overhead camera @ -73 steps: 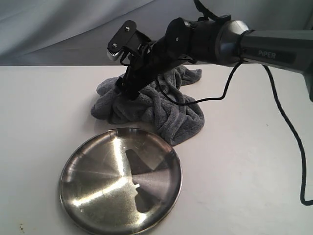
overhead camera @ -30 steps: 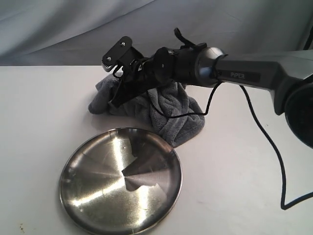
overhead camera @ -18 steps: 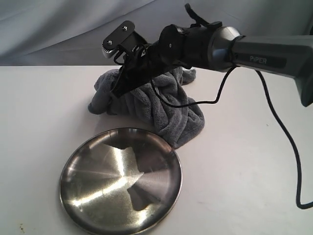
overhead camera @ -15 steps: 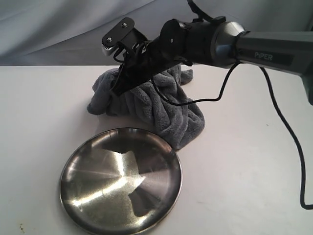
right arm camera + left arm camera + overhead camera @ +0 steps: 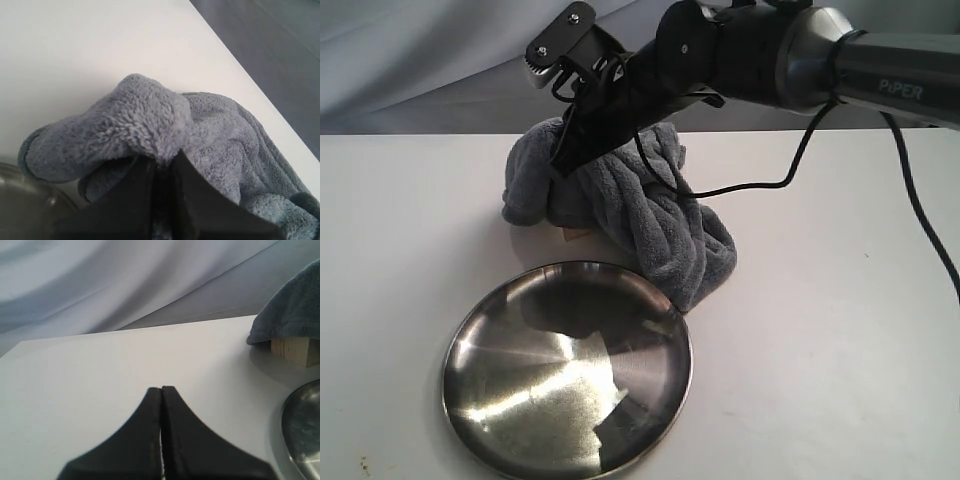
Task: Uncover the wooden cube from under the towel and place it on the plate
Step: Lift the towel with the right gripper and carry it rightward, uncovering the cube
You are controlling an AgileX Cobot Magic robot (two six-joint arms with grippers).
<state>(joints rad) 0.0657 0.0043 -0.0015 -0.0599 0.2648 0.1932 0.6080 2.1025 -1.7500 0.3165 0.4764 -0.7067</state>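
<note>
The towel in my right gripper is hanging low over the wooden cube (image 5: 577, 233). I should raise the towel clear of the cube and put it down in the open space (image 5: 785, 225) to the right of the cube.
The dark grey plush towel (image 5: 640, 215) hangs in a lifted bunch behind the plate, and my right gripper (image 5: 563, 162) is shut on its upper left fold (image 5: 150, 125). Under the raised left edge a corner of the light tan wooden cube (image 5: 572, 233) peeks out; the left wrist view shows the cube (image 5: 296, 348) resting on the table beneath the towel (image 5: 292, 315). The round steel plate (image 5: 490, 400) lies in front, with only its rim (image 5: 290, 422) in the left wrist view. My left gripper (image 5: 161, 390) is shut on nothing, raised above the table, left of the cube.
The right arm (image 5: 790, 60) reaches in from the upper right, and its black cable (image 5: 920, 230) trails down over the right side of the white table (image 5: 410, 220). A grey cloth backdrop (image 5: 430, 60) hangs behind the table.
The right gripper has risen with the towel pinched in it, pulling the left part of the cloth up. A corner of the wooden cube has come into view under the lifted edge.
</note>
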